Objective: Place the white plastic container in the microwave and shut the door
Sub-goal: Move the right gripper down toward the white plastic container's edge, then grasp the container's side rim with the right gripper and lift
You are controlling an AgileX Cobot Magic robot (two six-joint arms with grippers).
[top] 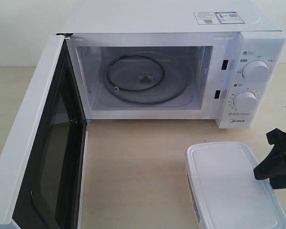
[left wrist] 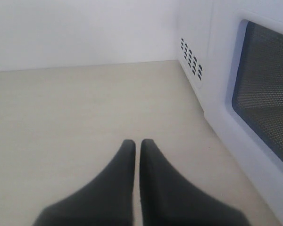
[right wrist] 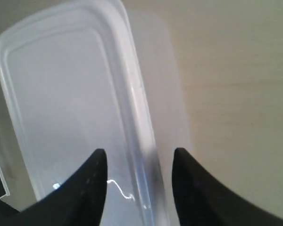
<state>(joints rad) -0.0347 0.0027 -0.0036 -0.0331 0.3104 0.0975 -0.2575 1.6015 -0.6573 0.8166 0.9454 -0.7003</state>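
The white plastic container (top: 236,186) will come up together with its lid when I lift by the lid's rim (top: 250,156), because that rim fits snugly all around.
The white microwave (top: 181,24) stands at the back with its door (top: 33,157) swung wide open to the left, showing the glass turntable (top: 145,78). The white plastic container (top: 231,188) lies on the table at the front right, lid on. My right gripper (right wrist: 139,157) is open and hovers over the container's (right wrist: 70,108) right long rim, one finger above the lid and one outside the edge. In the exterior view it shows as a black shape (top: 276,160). My left gripper (left wrist: 137,143) is shut and empty above the table, beside the outer face of the microwave's open door.
The open door stretches toward the front left and takes up that side of the light wooden table (top: 133,171). Two round dials (top: 255,71) sit on the microwave's right panel. A pale wall rises behind.
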